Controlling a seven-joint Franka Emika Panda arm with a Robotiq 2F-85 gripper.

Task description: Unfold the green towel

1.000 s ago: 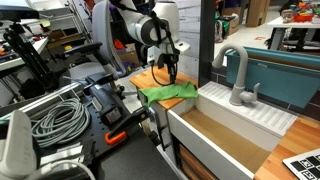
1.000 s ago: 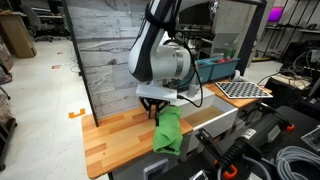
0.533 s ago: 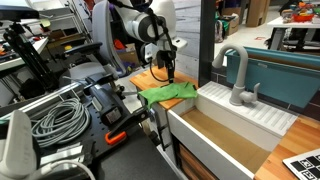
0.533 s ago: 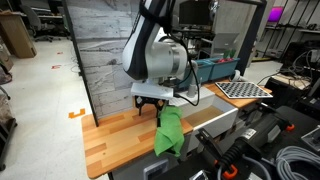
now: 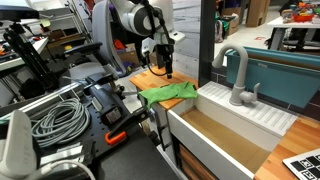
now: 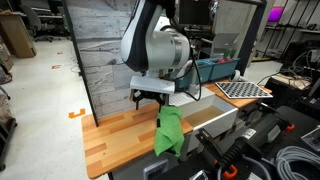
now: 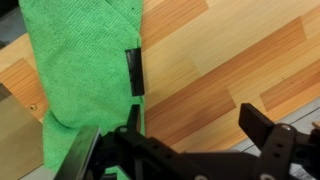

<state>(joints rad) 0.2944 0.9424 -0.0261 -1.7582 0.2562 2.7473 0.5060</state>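
Note:
Next, I move over onto the green towel's edge (image 7: 139, 98) by the black tag, pinch it and lift it, because my gripper's open fingers are mostly above the wooden counter (image 7: 198, 105).
The green towel (image 5: 168, 93) lies rumpled on the wooden counter (image 5: 145, 78), close to the sink. In an exterior view the green towel (image 6: 168, 132) hangs partly over the counter's front edge. My gripper (image 5: 164, 71) hovers above the towel's far end, open and empty, a little clear of the cloth. Seen from the other side, the gripper (image 6: 150, 100) stands just above and beside the towel's top. In the wrist view the towel (image 7: 80, 60) fills the upper left with a small black tag on its edge, and the open gripper (image 7: 175, 138) shows bare wood (image 7: 220, 70) between its fingers.
A deep sink (image 5: 215, 135) with a grey faucet (image 5: 235, 75) and a ribbed drainboard (image 5: 265, 115) adjoins the counter. Coiled cables (image 5: 55, 120) and equipment lie in front. A grey plank wall (image 6: 100, 50) backs the counter (image 6: 110, 135).
The gripper has opened, let go of the towel and risen a little above it. The towel lies much as before.

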